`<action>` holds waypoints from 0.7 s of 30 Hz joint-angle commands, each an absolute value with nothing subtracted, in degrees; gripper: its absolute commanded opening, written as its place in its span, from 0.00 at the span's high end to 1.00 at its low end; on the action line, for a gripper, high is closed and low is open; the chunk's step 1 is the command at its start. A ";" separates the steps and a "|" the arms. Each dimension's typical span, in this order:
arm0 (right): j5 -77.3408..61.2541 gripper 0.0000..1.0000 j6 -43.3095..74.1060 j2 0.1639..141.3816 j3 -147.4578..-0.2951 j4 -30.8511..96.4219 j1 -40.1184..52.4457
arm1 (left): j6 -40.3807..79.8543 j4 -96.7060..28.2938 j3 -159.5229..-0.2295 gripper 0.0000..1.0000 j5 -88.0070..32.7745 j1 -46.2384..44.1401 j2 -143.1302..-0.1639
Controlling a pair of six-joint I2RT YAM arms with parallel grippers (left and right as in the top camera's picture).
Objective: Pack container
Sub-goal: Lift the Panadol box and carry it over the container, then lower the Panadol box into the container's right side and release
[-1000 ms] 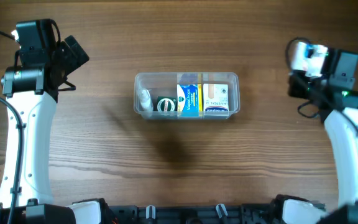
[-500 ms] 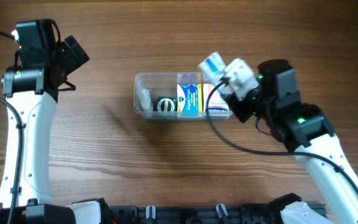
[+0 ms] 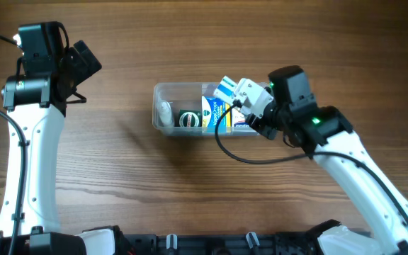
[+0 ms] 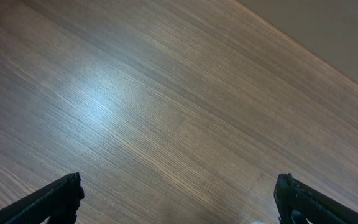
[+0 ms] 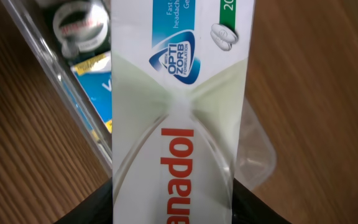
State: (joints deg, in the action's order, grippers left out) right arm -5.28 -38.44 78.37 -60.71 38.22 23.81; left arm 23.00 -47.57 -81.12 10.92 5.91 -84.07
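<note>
The white medicine box (image 3: pixel 241 93) is at a slant over the container, so next my right gripper lowers it along the container's near side (image 3: pixel 222 131), opens, and then nudges the box's end with closed fingers.
The clear plastic container (image 3: pixel 163 90) sits mid-table; it also shows in the right wrist view (image 5: pixel 67 93). Inside lie a small white bottle (image 3: pixel 164 112), a dark green square box with a round logo (image 3: pixel 188 118) and a blue and yellow box (image 3: pixel 213 113). My right gripper (image 3: pixel 241 93) is shut on a white medicine box (image 3: pixel 229 88) with red lettering (image 5: pixel 176 124), held over the container's right half. My left gripper (image 3: pixel 83 60) is open and empty at the far left, over bare wood (image 4: pixel 179 124).
Only the wooden tabletop (image 3: pixel 119 184) surrounds the container. The right arm (image 3: pixel 346 163) stretches from the front right toward the container. The left arm (image 3: pixel 27 142) stands along the left edge.
My right arm swung in from the far right with the white box and now holds it lower, over the container's right half. The left arm has not moved.
</note>
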 commanded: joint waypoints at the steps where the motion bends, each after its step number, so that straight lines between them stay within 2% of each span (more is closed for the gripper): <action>1: -4.97 0.51 -45.10 81.65 -61.82 37.76 24.05 | 22.70 -47.62 -81.73 0.00 11.66 6.13 -83.94; 11: -4.93 0.50 -45.06 86.83 -61.82 36.64 24.05 | 22.70 -47.62 -81.73 0.00 11.64 6.13 -83.94; 15: -4.95 0.35 -44.93 87.37 -61.82 35.44 24.05 | 22.70 -47.62 -81.73 0.00 11.66 6.13 -83.94; 17: -4.95 0.20 -44.84 87.37 -61.82 35.07 24.05 | 22.70 -47.62 -81.73 0.00 11.64 6.13 -83.94; 19: -4.93 0.16 -44.84 87.37 -61.82 34.87 24.05 | 22.70 -47.62 -81.73 0.00 11.64 6.13 -83.94; 21: -4.93 0.15 -44.25 87.31 -61.82 34.70 24.05 | 22.70 -47.62 -81.73 0.00 11.64 6.13 -83.94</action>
